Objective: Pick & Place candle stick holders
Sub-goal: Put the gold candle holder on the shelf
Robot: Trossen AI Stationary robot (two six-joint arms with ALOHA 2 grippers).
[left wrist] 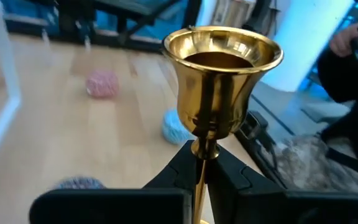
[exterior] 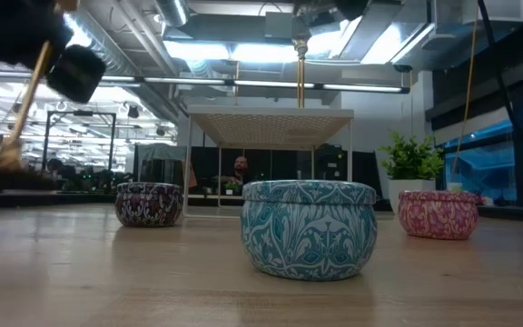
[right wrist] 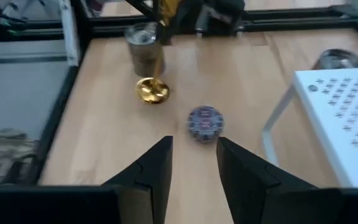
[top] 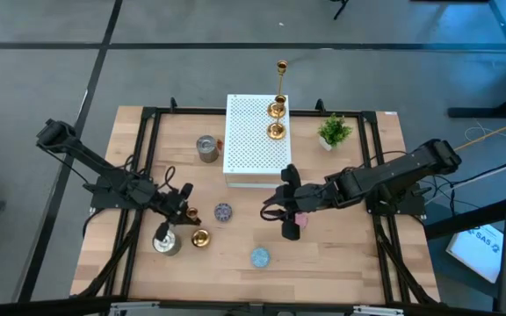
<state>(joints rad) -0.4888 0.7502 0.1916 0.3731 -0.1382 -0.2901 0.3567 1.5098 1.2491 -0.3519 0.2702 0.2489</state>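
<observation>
Next, my right gripper takes the stem [top: 197, 226] and puts the candle stick holder on the white shelf's free spot [top: 276, 158], because my left gripper is holding the holder far from that spot.
My left gripper [left wrist: 204, 167] is shut on a tall thin gold candle stick holder at the table's near left. Its cup top [left wrist: 219, 74] stands just past the fingertips, and its round base [top: 200, 237] is below. Beside it a silvery can [top: 167, 240] rests on the table. A short gold holder [top: 277, 110] and a tall one [top: 281, 67] stand on the white perforated box [top: 253, 154]. My right gripper [right wrist: 194, 155] is open at mid-table, above the wood, with nothing between its fingers. My left gripper pinches the thin stem [left wrist: 205, 149] between its two fingers, right under the cup. The fingers come roughly level from the table's left and lie across the stem. The holder hangs tilted, cup up, its stem [exterior: 27, 95] slanting down to the base [right wrist: 152, 91], which the low view shows off the table.
Small round tins rest on the table: purple [top: 223, 211], blue [top: 260, 256], and pink [top: 303, 217] beside my right gripper. A second silvery can [top: 206, 147] stands left of the box. A green potted plant [top: 334, 132] stands at the far right.
</observation>
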